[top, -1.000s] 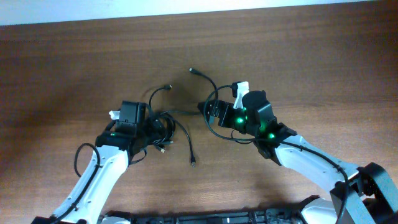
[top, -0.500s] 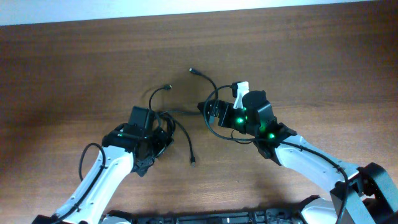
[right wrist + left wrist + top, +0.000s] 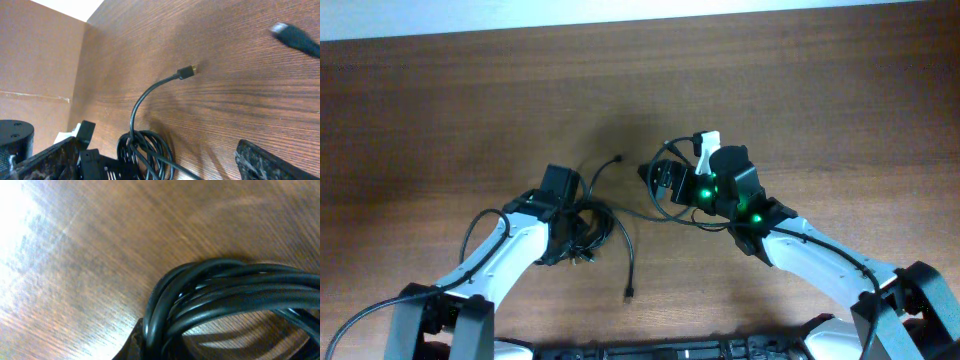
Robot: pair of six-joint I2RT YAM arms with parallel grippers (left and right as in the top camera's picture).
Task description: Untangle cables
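Observation:
The cables are still wound together [image 3: 588,238] in the coil pinched by my left gripper, so next I raise the coil and let my right gripper take hold of the coil's free loops [image 3: 608,220].
The cables [image 3: 592,228] are thin black cords wound into a small coil left of the table's centre. One plug end [image 3: 618,158] points up and away from the coil. Another plug end [image 3: 629,294] lies toward the near edge. A strand runs right to a loop [image 3: 662,212] under my right gripper. My left gripper [image 3: 574,226] is shut on the coil [image 3: 210,300], which fills the left wrist view. My right gripper [image 3: 658,180] is open and holds nothing. In its wrist view, the coil [image 3: 147,150] and a plug [image 3: 189,71] lie ahead between its fingertips [image 3: 270,162].
The brown wooden table [image 3: 800,90] stretches around both arms, with a pale wall strip along its far edge. A blurred dark plug tip [image 3: 295,37] hangs at the upper right of the right wrist view. The left gripper body [image 3: 90,160] sits beside the coil.
My left gripper closed on the coil and drew it slightly toward the near edge. The loose strands and the far plug ends were pulled in closer. The right arm stayed still.

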